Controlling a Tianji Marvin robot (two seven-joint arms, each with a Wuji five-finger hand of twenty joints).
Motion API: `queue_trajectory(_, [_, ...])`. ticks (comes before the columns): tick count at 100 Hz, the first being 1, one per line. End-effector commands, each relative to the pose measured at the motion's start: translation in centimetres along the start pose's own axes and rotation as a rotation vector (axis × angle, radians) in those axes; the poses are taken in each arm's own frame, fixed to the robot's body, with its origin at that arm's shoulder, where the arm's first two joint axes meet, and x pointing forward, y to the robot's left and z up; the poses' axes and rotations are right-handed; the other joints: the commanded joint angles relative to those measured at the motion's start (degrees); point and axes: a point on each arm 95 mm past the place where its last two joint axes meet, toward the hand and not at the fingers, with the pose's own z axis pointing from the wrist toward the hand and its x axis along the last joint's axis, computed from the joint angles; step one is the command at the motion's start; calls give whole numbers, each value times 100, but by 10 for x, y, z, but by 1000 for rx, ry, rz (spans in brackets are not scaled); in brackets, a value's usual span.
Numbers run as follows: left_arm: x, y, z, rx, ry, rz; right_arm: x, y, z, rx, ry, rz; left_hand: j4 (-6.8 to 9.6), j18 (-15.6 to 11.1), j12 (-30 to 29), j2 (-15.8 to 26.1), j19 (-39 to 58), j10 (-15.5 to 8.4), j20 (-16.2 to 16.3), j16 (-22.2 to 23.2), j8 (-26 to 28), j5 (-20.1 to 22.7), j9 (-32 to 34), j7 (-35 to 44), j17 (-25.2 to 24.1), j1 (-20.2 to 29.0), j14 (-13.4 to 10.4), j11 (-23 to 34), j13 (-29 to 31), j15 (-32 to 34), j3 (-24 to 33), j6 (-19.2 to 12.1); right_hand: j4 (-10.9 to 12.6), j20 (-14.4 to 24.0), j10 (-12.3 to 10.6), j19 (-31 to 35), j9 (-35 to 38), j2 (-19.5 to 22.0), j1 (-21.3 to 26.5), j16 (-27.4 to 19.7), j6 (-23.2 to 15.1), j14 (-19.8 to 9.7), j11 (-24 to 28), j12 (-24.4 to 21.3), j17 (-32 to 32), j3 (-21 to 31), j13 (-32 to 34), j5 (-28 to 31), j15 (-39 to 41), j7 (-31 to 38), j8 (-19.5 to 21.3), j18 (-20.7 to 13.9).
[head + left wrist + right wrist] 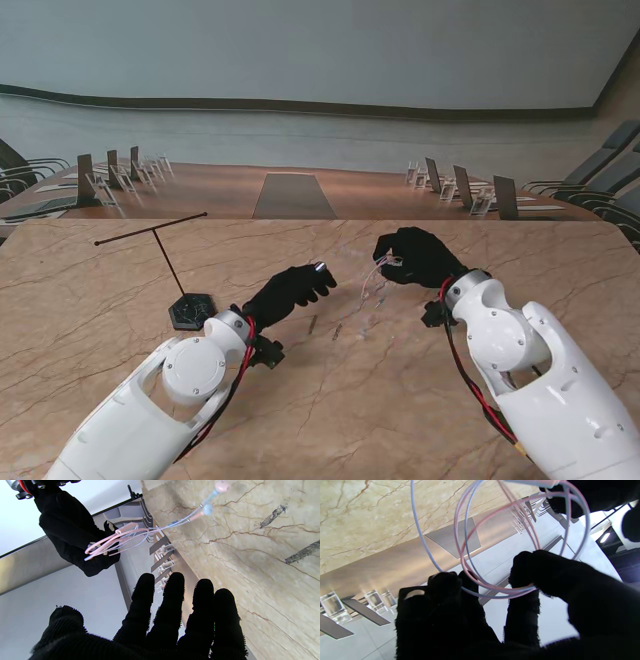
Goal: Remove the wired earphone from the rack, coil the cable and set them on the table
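Observation:
The loops hang in a loose bunch from the robot's right gripper, so I expect the earphone cable to spring open into wider, rounder curves when the left gripper pulls it.
The pink and pale blue earphone cable hangs in loops from my right hand, which is shut on it above the table's middle. In the right wrist view the coil runs around my black-gloved fingers. The left wrist view shows the loops in the right hand, with the earbuds dangling down to the marble. My left hand is open, fingers spread, just left of the cable and holding nothing. The thin black T-shaped rack stands bare at the far left on its hexagonal base.
The marble table carries two small dark streaks near the centre. Beyond its far edge stands one long wooden conference table with name-card holders and chairs.

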Motion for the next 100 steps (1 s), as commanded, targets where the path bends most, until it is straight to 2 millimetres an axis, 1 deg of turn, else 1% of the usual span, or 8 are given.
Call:
queue_trajectory(1, [-1,3,-3,-1,-1,0,6,0,-3,10,22,1,61,-44,67,-42,124,3,101,92,-73,-56,47,-47,-66,91,70,74,33,16,-73,-187,223,564,85,-129,-401,165,596,255,-530,368,-4,165,-545,798,-361,687,-238,546,-40,-829])
queue_trajectory(8, [-2,2,-4,1,-2,4,8,0,-4,24,40,-3,62,-56,60,-41,97,1,88,86,-100,-59,33,-81,-74,95,57,61,20,-3,-69,-203,160,861,45,-316,-670,151,649,417,-489,344,-80,225,-942,797,-677,683,-416,553,-57,-946])
queue_trajectory(26, [-5,1,-6,7,-10,21,13,1,-7,74,90,-23,74,-88,62,-75,74,-27,77,87,-158,-112,-12,-166,-81,212,20,55,-6,-17,-25,-255,67,1067,-162,-718,-1158,201,729,490,-425,256,-228,176,-1987,731,-1571,657,-834,533,-91,-1227])
queue_trajectory(46, [-8,3,-6,0,-25,52,20,4,-7,102,141,-39,82,-206,190,-60,72,-115,99,189,-163,-240,-141,-130,-98,819,-109,206,-35,91,-19,-394,5,1267,-365,-1027,-1542,170,764,698,-430,13,-252,272,-2829,706,-2385,692,-1130,462,-151,-1603])
queue_trajectory(65, [-12,4,-6,-1,-34,62,24,7,-8,137,184,-92,70,-245,302,-43,153,-137,182,308,-183,-287,-185,-142,-135,927,-138,323,-63,198,-51,-430,-274,1588,-532,-1041,-1965,45,739,1557,-660,-408,3,1397,-3094,648,-2727,818,-1128,135,-483,-1994])
queue_trajectory(73, [-13,5,-6,-2,-36,62,25,8,-9,156,194,-112,71,-235,314,-45,158,-142,196,322,-201,-275,-163,-163,-130,923,-131,338,-49,205,-55,-433,-567,1774,-567,-1022,-1938,67,747,1907,-767,-516,45,1891,-3110,568,-2716,768,-1108,28,-679,-2070])
queue_trajectory(93, [-17,7,-7,-6,-48,63,26,12,-9,189,208,-148,71,-264,317,-44,133,-146,206,330,-246,-260,-200,-220,-151,873,-154,333,-81,180,-69,-433,-1127,2240,-518,-900,-1700,100,831,2527,-937,-557,136,2555,-3026,389,-2544,666,-979,-83,-1101,-2092])
queue_trajectory(100, [-19,7,-7,0,-52,61,26,12,-8,197,208,-151,75,-282,298,-57,88,-151,192,315,-264,-253,-239,-244,-183,881,-167,299,-128,137,-57,-433,-1262,2412,-325,-783,-1295,100,901,2723,-936,-450,254,2868,-2830,292,-2235,666,-824,-132,-1148,-1902])
